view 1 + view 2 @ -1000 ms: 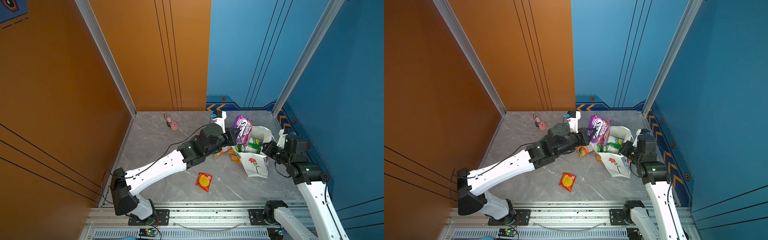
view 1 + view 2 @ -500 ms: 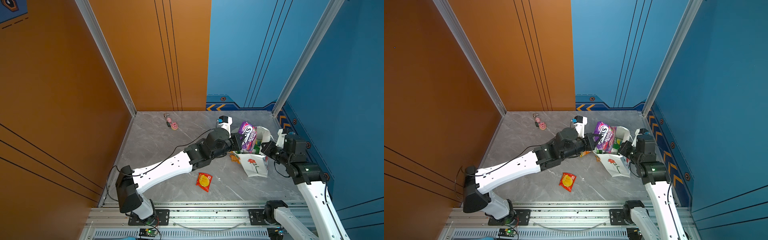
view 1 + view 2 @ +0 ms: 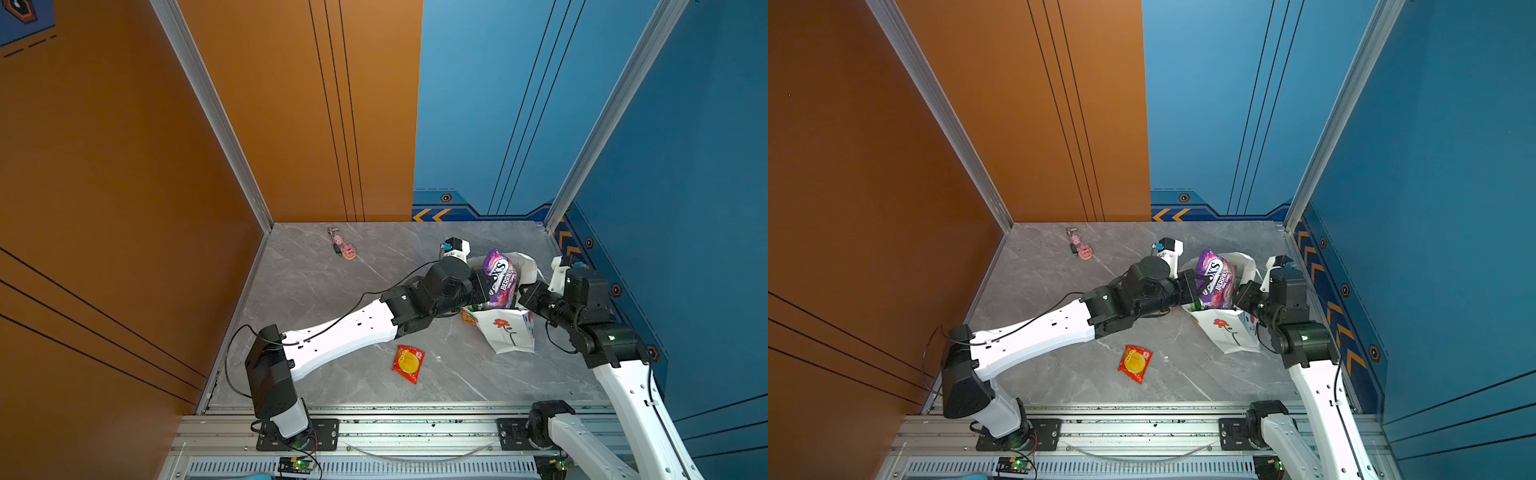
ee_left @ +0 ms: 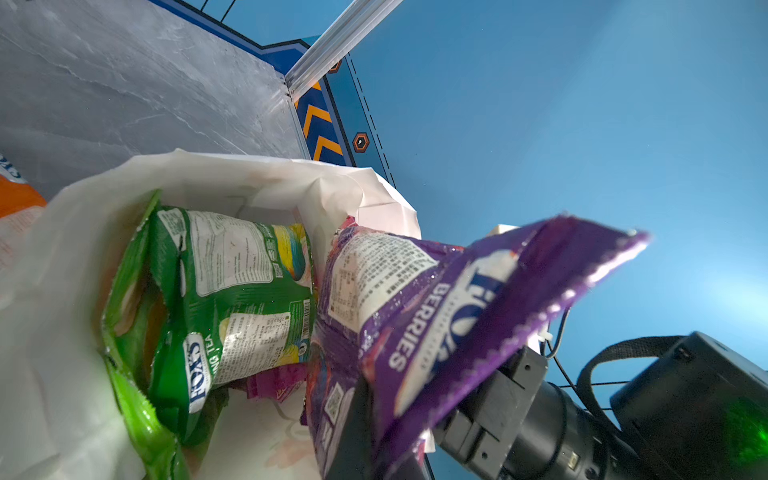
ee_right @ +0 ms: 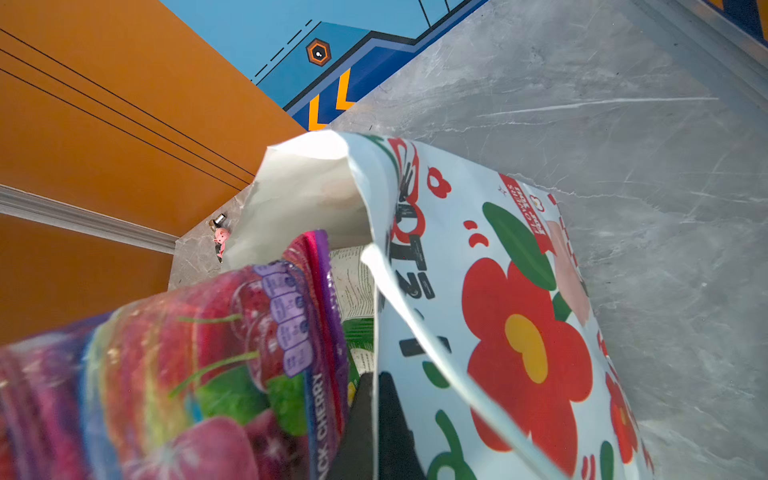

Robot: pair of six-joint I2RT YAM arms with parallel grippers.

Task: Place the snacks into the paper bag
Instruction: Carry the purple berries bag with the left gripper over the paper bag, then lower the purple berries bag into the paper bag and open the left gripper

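Note:
The purple snack bag's lower end [image 4: 356, 288] is in the paper bag's opening, so my left gripper continues to lower it and let go beside the green snack bag [image 4: 240, 296].
The white paper bag [image 3: 509, 336] [image 3: 1229, 336] with a red flower stands at the right of the floor, mouth open. My left gripper [image 3: 482, 286] [image 3: 1196, 286] [image 4: 365, 399] is shut on a purple berries snack bag [image 3: 500, 282] [image 3: 1217, 282] [image 4: 457, 299] [image 5: 187, 374], whose lower end is inside the bag's mouth. A green snack bag [image 4: 232, 291] and a pink packet [image 4: 274, 378] lie inside. My right gripper [image 3: 524, 296] [image 3: 1241, 295] [image 5: 376, 399] is shut on the paper bag's rim [image 5: 374, 232], beside a cord handle. A red-yellow packet [image 3: 408, 363] [image 3: 1135, 363] lies on the floor in front.
An orange sachet [image 3: 468, 318] [image 4: 16, 195] lies against the bag's left side, under my left arm. Pink pig keychain charms [image 3: 344, 247] [image 3: 1080, 246] [image 5: 221, 237] lie near the back wall. Blue walls stand close behind and right of the bag.
My left arm has carried the purple snack bag rightward and down from beside the paper bag into its mouth. The right gripper has kept hold of the rim.

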